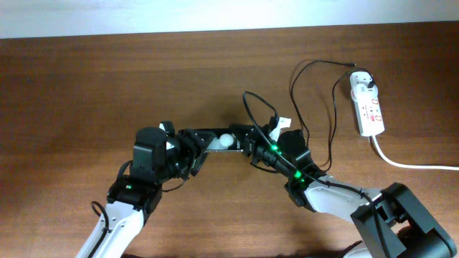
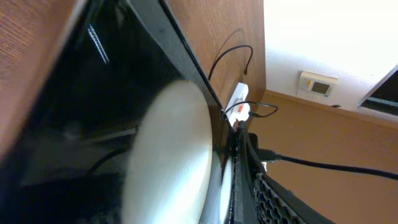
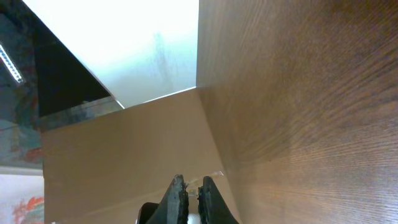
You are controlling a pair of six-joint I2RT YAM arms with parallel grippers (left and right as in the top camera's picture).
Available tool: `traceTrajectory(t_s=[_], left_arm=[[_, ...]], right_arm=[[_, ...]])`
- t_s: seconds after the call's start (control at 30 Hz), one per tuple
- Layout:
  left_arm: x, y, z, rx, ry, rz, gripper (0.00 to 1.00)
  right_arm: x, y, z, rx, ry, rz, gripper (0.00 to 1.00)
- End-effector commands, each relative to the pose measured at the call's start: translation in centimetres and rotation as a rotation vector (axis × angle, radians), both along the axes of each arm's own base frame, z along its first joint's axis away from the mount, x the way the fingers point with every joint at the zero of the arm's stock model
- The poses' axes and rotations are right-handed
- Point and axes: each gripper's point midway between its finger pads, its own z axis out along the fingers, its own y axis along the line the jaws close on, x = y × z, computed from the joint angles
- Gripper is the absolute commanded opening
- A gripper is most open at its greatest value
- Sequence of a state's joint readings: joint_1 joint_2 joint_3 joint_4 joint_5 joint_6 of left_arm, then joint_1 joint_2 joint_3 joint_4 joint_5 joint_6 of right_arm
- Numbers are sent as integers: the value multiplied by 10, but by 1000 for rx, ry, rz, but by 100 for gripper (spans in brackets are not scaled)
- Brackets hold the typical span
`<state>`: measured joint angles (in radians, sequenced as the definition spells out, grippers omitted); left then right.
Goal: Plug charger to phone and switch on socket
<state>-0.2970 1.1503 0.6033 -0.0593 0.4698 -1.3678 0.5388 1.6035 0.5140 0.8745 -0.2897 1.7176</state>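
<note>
I should move my right gripper back from the phone's end (image 1: 228, 142), where it is now, and take the charger cable (image 1: 292, 89), because the cable lies loose by the socket strip.
The black phone (image 1: 215, 137) is held off the table between the two arms, with a round white spot on its glossy face. My left gripper (image 1: 192, 154) is shut on its left end. In the left wrist view the screen (image 2: 93, 124) fills about the left half of the frame. My right gripper (image 1: 252, 147) is at the phone's right end. Its fingers (image 3: 191, 186) are nearly together on the phone's edge. The thin black charger cable (image 1: 292, 89) loops from the white socket strip and ends loose on the table near it. The white socket strip (image 1: 369, 111) lies at the far right and also shows in the left wrist view (image 2: 239, 98).
The thick white mains cord (image 1: 401, 163) runs from the strip to the right edge. Loose loops of black cable lie between the strip and my right arm. The brown wooden table (image 3: 298, 93) extends to the left and back.
</note>
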Motion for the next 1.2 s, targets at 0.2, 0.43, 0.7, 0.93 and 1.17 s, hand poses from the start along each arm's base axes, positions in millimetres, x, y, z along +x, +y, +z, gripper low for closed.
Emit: traceTrajectory(t_s=[0.2,0.43,0.7,0.93,1.17], left_arm=[[6,4,-5,4,26,65,67],[18,23,-9,48,23,192,53],[27,32,-6,-8,58,316,25],[28,33,-5,-6,53,321,0],[27,29,-3,-22,50,300,0]], right_arm=[[18,19,19,-108,-23,-76,4],[-2,45,13,-143,15,-13,4],[-16,52,1,-80,159,42,4],[-39,64,-4,-67,217,183,4],[-52,58,-29,-143,306,207,44]])
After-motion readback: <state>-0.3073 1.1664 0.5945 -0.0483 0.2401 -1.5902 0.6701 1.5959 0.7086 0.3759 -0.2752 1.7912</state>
